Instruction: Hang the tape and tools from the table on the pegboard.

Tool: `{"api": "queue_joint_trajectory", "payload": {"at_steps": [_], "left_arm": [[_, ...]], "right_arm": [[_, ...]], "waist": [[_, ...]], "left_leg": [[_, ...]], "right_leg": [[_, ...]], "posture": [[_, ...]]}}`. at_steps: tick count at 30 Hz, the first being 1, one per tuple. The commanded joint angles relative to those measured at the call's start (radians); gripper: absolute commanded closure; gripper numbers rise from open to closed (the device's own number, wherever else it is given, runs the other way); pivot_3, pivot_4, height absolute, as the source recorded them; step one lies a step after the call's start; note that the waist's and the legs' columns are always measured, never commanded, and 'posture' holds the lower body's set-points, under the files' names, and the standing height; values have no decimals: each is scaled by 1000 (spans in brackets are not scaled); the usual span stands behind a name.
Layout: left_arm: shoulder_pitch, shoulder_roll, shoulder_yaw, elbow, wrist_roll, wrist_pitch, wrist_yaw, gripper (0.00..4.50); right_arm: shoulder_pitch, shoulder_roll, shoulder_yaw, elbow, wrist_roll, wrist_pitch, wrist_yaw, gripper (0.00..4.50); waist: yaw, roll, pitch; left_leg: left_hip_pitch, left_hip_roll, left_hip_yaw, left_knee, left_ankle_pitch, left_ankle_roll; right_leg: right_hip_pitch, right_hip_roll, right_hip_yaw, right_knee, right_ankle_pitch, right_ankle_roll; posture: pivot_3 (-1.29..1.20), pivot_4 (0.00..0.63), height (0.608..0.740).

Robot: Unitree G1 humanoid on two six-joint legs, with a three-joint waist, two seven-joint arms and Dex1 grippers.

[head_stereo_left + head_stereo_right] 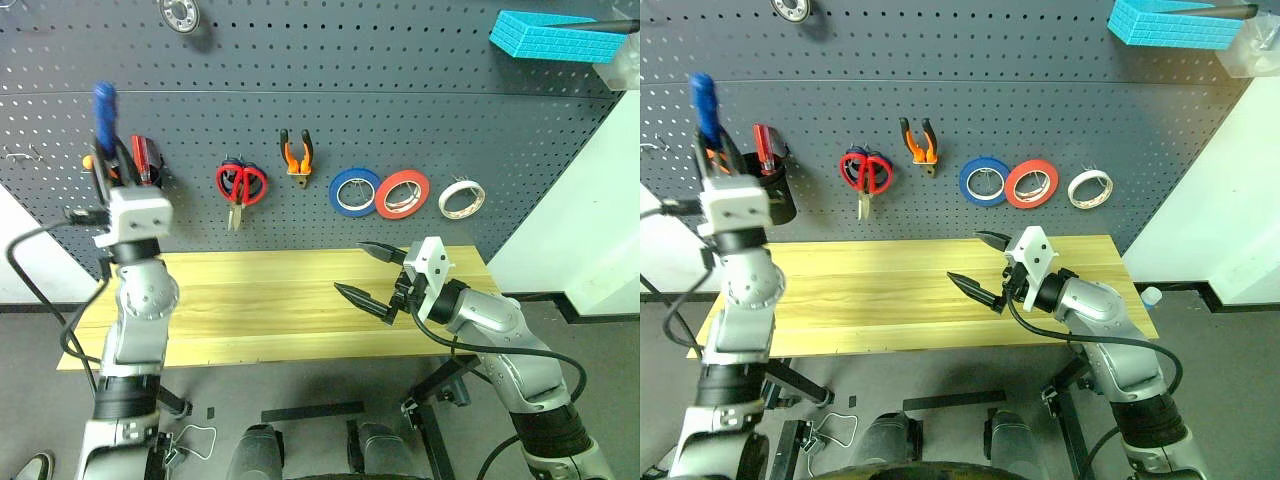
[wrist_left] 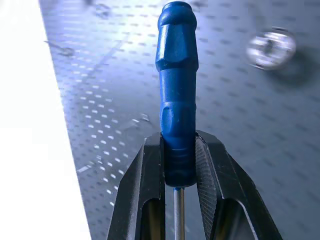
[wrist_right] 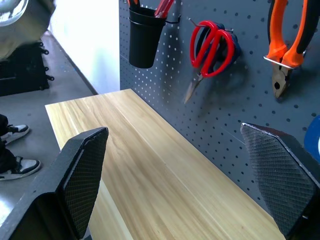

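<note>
The blue screwdriver's metal rod (image 2: pixel 179 215) points down but isn't over the black cup's opening (image 1: pixel 774 172) yet, so I should bring it across to the cup with my left gripper and lower it until the rod is inside, then let go.
My left gripper (image 1: pixel 108 165) is shut on the slim blue-handled screwdriver (image 1: pixel 103 108), held upright in front of the pegboard (image 1: pixel 300 70) at its left end; the shaft runs down between the jaws (image 2: pixel 176 100). Beside it a black cup (image 1: pixel 775 195) hangs on the board with red and orange handles in it. Red-handled scissors (image 1: pixel 241 185), orange-handled pliers (image 1: pixel 297 153) and the whitish tape (image 1: pixel 461 198) hang on hooks. My right gripper (image 1: pixel 370 275) stands open above the right part of the table (image 1: pixel 250 310), holding nothing.
A blue roll (image 1: pixel 354 191) and a red roll (image 1: pixel 403 193) hang between the pliers and the tape. Blue foam blocks (image 1: pixel 555 38) sit at the top right, a round metal part (image 1: pixel 180 12) at the top. A bare hook (image 1: pixel 25 155) sticks out far left.
</note>
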Motion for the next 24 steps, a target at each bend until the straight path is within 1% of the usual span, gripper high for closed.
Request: {"api": "queue_joint_trajectory", "payload": {"at_steps": [1,3,7,11,17,24], "left_arm": [[-82,18,33,94,-48,-25,-6,4008],[-176,20,47,223,-102,-27,-18,4008],[-305,8,66,435,-181,-37,-33,4008],[-395,11,54,604,-212,-86,-46,4008],[-465,39,50,767,-243,-131,-82,4009],[-494,56,42,844,-248,-168,-89,4009]], "right_arm": [[-11,5,-4,-39,3,-7,-5,0],[-10,6,-5,-44,2,-2,-10,0],[-7,4,-8,-63,7,9,-18,0],[7,2,-6,-91,11,27,-25,0],[41,-5,-12,-137,21,62,-36,0],[66,-10,-12,-170,32,98,-42,0]], "waist": [[0,0,-4],[1,0,-5],[11,-1,-5],[23,-1,-5],[23,-1,-4],[22,0,-3]], "left_leg": [[0,0,0,0,0,0],[1,0,0,0,0,0],[1,0,0,1,0,0],[1,0,0,0,0,0],[1,0,0,0,0,0],[1,0,0,0,0,0]], "right_leg": [[0,0,0,0,0,0],[1,0,0,0,0,0],[1,1,0,1,0,0],[1,1,0,1,0,0],[1,1,0,0,0,0],[1,1,0,1,-2,-2]], "posture": [[102,0,721],[98,0,721],[92,11,721],[85,24,721],[73,57,721],[62,78,721]]}}
